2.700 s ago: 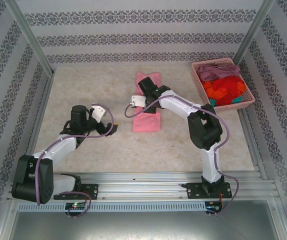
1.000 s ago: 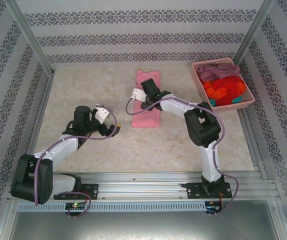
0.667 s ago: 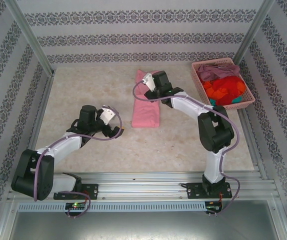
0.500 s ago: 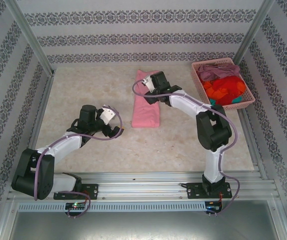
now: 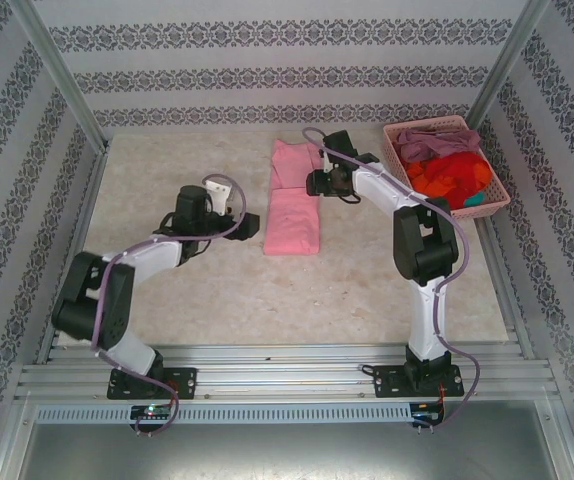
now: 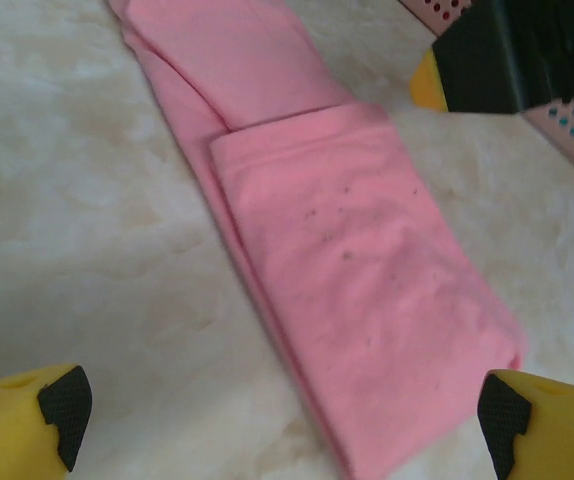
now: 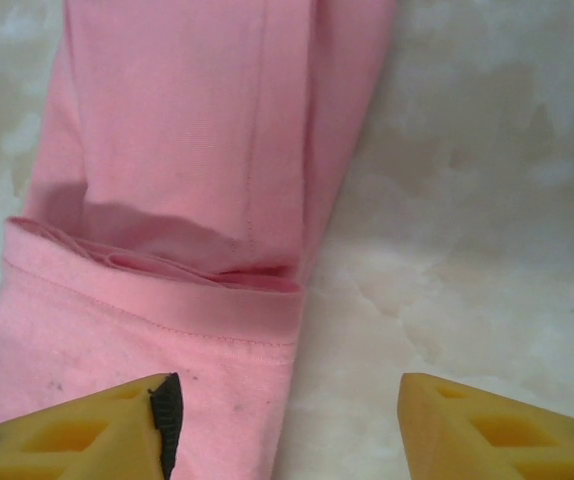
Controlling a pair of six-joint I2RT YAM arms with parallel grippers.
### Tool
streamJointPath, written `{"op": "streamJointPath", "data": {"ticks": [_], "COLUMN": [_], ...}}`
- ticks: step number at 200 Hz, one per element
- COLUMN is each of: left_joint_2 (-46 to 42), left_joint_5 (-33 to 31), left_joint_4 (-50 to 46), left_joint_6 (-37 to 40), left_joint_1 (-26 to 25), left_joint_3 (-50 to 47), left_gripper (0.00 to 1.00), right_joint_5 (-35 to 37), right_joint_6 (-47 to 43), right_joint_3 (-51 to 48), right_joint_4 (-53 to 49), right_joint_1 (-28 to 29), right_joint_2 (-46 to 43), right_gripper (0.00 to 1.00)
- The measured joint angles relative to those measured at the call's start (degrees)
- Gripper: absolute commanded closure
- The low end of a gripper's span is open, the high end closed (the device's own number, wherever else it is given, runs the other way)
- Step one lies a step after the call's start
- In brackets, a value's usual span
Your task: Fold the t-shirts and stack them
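My right gripper should pull the t-shirt's near end (image 5: 292, 245) closer before my left gripper takes the t-shirt's edge, because the pink t-shirt's far end (image 5: 296, 149) is close to the back wall.
A light pink t-shirt (image 5: 293, 205) lies on the table as a long narrow strip, its near end folded up to the middle; the fold's hem crosses the right wrist view (image 7: 157, 300). My right gripper (image 5: 314, 182) hovers open at the strip's right edge, one finger (image 7: 77, 430) over the cloth and the other (image 7: 497, 430) over bare table, holding nothing. My left gripper (image 5: 250, 224) stands wide open just left of the strip, with the pink t-shirt (image 6: 347, 250) ahead of its fingertips (image 6: 27, 415). Mauve (image 5: 437, 140), orange-red (image 5: 452, 175) and teal (image 5: 479, 200) t-shirts lie heaped in the basket.
The pink lattice basket (image 5: 397, 165) sits at the far right corner, close to the right arm's elbow. Patterned walls and metal posts bound the table on three sides. Bare marbled tabletop (image 5: 167, 160) spreads left of and in front of the strip.
The right gripper has come off the middle of the pink strip and moved back and right to its right edge. The left gripper has swung right, up to the strip's left side.
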Motion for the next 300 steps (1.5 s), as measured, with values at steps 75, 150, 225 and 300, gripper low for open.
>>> {"op": "streamJointPath", "data": {"ticks": [75,150,225,300], "left_joint_2": [13.5,15.9,15.3,1.9], "left_joint_5": [2.8,4.5,4.5,5.7], "left_joint_4": [3.9,7.6,11.5,13.2], "left_joint_6": [-17.6,-22.9,-24.2,-21.1], "left_joint_1": [-5.3,-8.1,-8.0,3.1], "left_joint_3": [7.0,5.6,0.5,-9.0], "left_gripper": [0.14,0.55,0.33,0.22], "right_joint_5": [-12.3,-17.3,-14.9,-10.2], "right_joint_6": [8.0,8.5,1.0,-41.2], "right_joint_3": [-1.4,2.1,-10.3,-31.6], "right_joint_4": [5.4,5.5,11.2,16.8], "right_joint_1": [-1.1,-1.0,-1.1,8.4], "right_joint_2": [5.2,7.8,-2.0,-23.8], "right_gripper": [0.66,0.79,0.26,0.14]}}
